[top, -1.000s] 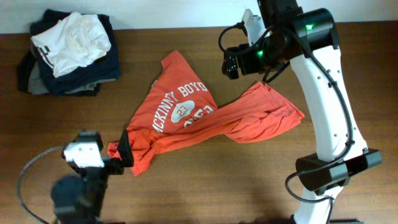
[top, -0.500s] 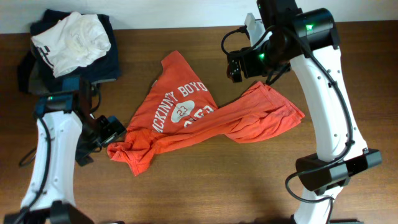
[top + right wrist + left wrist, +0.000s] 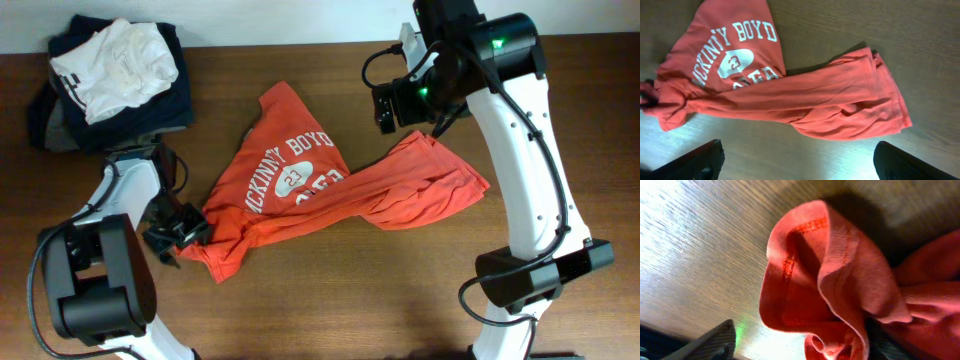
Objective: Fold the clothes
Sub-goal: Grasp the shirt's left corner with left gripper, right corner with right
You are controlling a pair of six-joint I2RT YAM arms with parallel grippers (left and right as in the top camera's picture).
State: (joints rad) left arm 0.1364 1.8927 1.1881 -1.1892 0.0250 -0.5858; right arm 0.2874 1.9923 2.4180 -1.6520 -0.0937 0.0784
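The red-orange t-shirt is crumpled and bunched up at the robot's left gripper point(image 3: 222, 252), so the right gripper should take hold of its opposite end point(image 3: 438, 166) before both grippers lift and spread the t-shirt.
The red-orange t-shirt point(image 3: 300, 185) lies crumpled across the middle of the table, its white lettering facing up. It also shows in the right wrist view point(image 3: 790, 95). My left gripper point(image 3: 178, 228) is low at the shirt's lower-left corner. In the left wrist view its jaws point(image 3: 800, 342) stand apart, with a bunched hem of the shirt point(image 3: 840, 280) between them, close to the right finger. My right gripper point(image 3: 392, 105) hangs high above the shirt's upper right part. It is open and empty point(image 3: 800, 155).
A pile of navy and grey folded garments point(image 3: 150, 115) with a white garment point(image 3: 115, 60) on top sits at the back left corner. The right arm's base point(image 3: 520, 280) stands at the front right. Bare wooden table point(image 3: 350, 290) lies in front of the shirt.
My left arm has swung round and its gripper now sits at the shirt's lower-left corner. That corner has shifted slightly. My right gripper has drifted a little to the right.
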